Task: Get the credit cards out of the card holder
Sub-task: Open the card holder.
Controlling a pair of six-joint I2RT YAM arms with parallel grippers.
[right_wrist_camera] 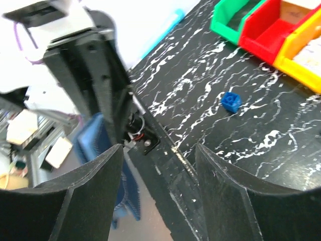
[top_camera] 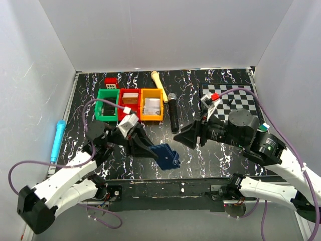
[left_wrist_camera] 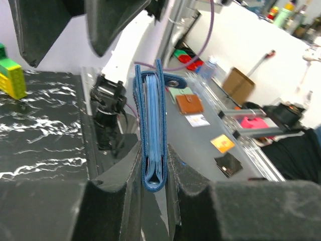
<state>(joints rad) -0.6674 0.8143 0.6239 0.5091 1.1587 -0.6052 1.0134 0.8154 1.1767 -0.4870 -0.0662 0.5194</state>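
Note:
The card holder's free edge (top_camera: 173, 153) is clear of the left gripper's fingers, so the robot's open right gripper should now go toward it and close across that edge (top_camera: 172, 150).
My left gripper (top_camera: 150, 151) is shut on the navy-blue card holder (top_camera: 166, 156) and holds it raised above the table's front edge. In the left wrist view the card holder (left_wrist_camera: 153, 125) stands on edge between my fingers, folded shut, fold end down, with pale blue card edges (left_wrist_camera: 153, 120) packed inside. My right gripper (top_camera: 181, 138) is open and empty, just right of the holder and pointing at it. In the right wrist view the card holder (right_wrist_camera: 103, 150) shows blurred at the left, behind my left finger (right_wrist_camera: 75, 201).
Green (top_camera: 106, 104), red (top_camera: 129, 103) and orange (top_camera: 151, 104) bins stand at the back. A black microphone (top_camera: 173, 111), a chessboard (top_camera: 232, 100), a light-blue microphone (top_camera: 57, 139) and a small blue toy brick (right_wrist_camera: 230, 101) lie on the marbled table (top_camera: 210, 155).

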